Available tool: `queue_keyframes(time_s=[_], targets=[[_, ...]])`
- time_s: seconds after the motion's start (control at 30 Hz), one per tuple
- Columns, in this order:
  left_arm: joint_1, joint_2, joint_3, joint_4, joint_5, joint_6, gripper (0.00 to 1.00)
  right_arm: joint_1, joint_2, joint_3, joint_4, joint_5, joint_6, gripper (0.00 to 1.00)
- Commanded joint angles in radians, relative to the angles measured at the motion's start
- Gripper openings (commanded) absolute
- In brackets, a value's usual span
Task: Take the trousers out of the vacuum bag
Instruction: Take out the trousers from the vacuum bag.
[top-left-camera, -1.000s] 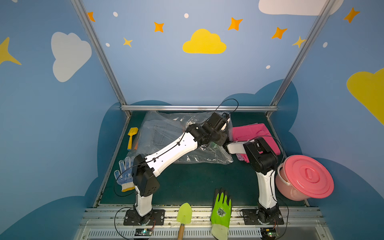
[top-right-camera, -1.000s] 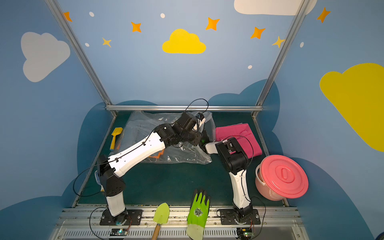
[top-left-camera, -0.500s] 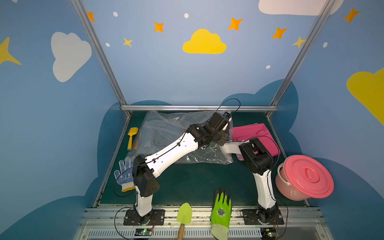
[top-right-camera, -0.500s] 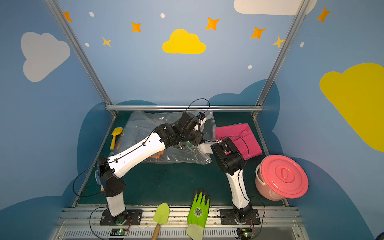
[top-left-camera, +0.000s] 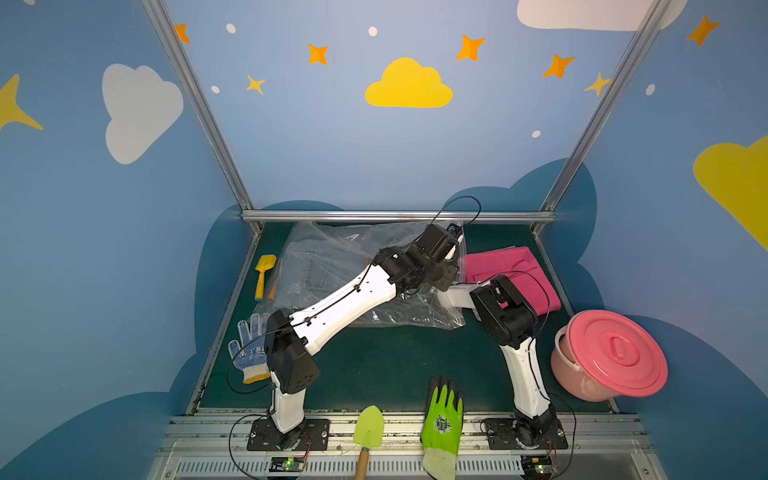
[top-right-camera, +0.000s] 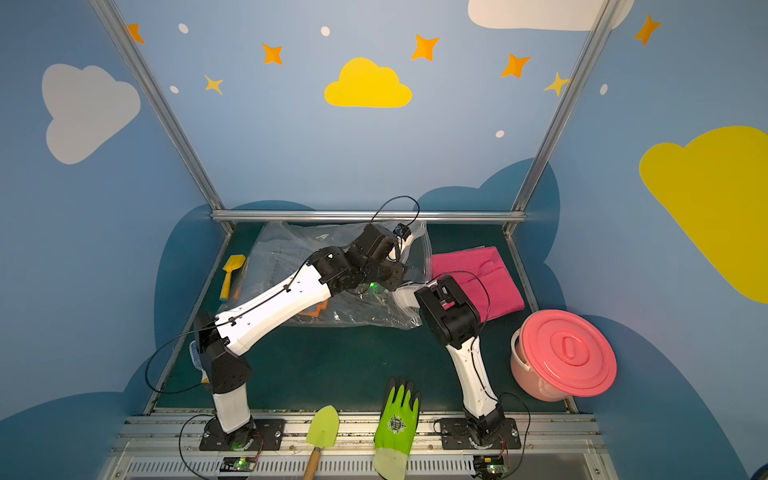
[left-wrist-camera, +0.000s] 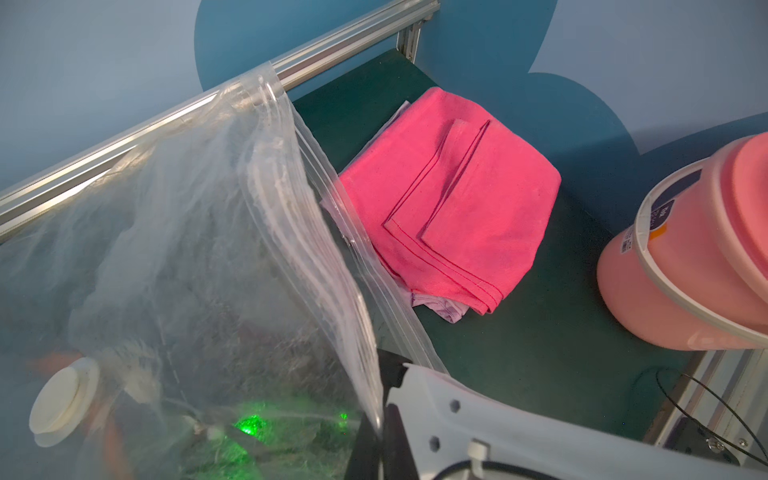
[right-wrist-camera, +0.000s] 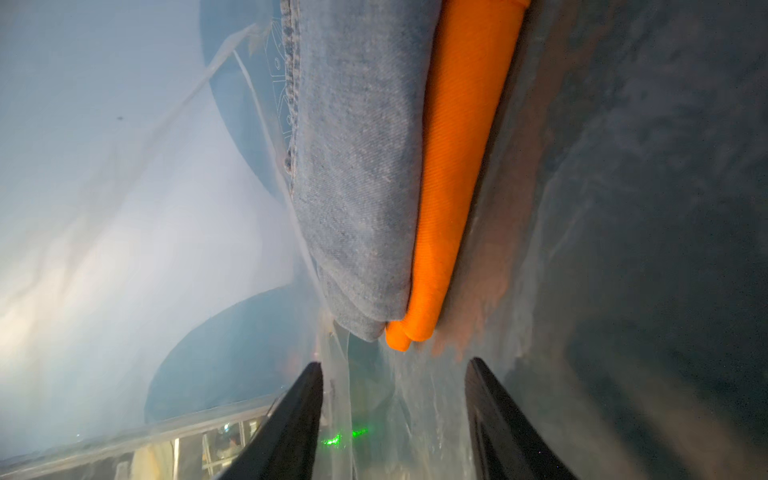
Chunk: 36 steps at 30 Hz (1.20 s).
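Note:
My right gripper needs to keep reaching further in until its fingers are on both sides of the trouser stack (right-wrist-camera: 412, 240), because the near ends of the denim and orange (right-wrist-camera: 392, 326) trousers face its open gap.
The clear vacuum bag (top-left-camera: 332, 257) lies at the back of the table in both top views, its white valve (left-wrist-camera: 62, 399) showing in the left wrist view. My left gripper (left-wrist-camera: 380, 432) is shut on the bag's upper film beside the zip strip and holds the mouth up. My right gripper (right-wrist-camera: 395, 363) is inside the bag, open, with nothing between its fingers. Just ahead of it lie the denim trousers (right-wrist-camera: 357, 187) stacked against the orange trousers (right-wrist-camera: 453, 166). Outside, right of the bag, the hot pink trousers (top-left-camera: 511, 274) lie on the lilac trousers (left-wrist-camera: 444, 307).
A pink lidded bucket (top-left-camera: 611, 353) stands at the right edge. A green glove (top-left-camera: 442, 411) and a green trowel (top-left-camera: 368, 424) lie at the front. A dotted white glove (top-left-camera: 249, 349) and a yellow toy shovel (top-left-camera: 264, 270) lie on the left. A metal rail (top-left-camera: 395, 216) bounds the back.
My right arm has shifted left, pushing its gripper further into the bag's mouth. The left arm has kept its hold with hardly any movement.

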Motion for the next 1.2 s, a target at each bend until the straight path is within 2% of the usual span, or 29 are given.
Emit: queue_keyframes(time_s=[0.0,0.47,0.63,1.17], targets=[[-0.014,-0.022,-0.012,0.031,0.042,0.007,0.05,0.004,0.038,0.058,-0.021,-0.014,-0.005,0.55],[-0.019,-0.052,-0.049,0.052,0.068,-0.006,0.05,0.013,0.145,0.205,-0.026,0.01,0.006,0.56],[-0.02,-0.056,-0.055,0.054,0.072,-0.007,0.05,0.022,0.18,0.248,0.014,0.002,0.03,0.53],[-0.02,-0.046,-0.055,0.054,0.079,-0.01,0.05,0.045,0.256,0.372,-0.016,0.002,0.041,0.45]])
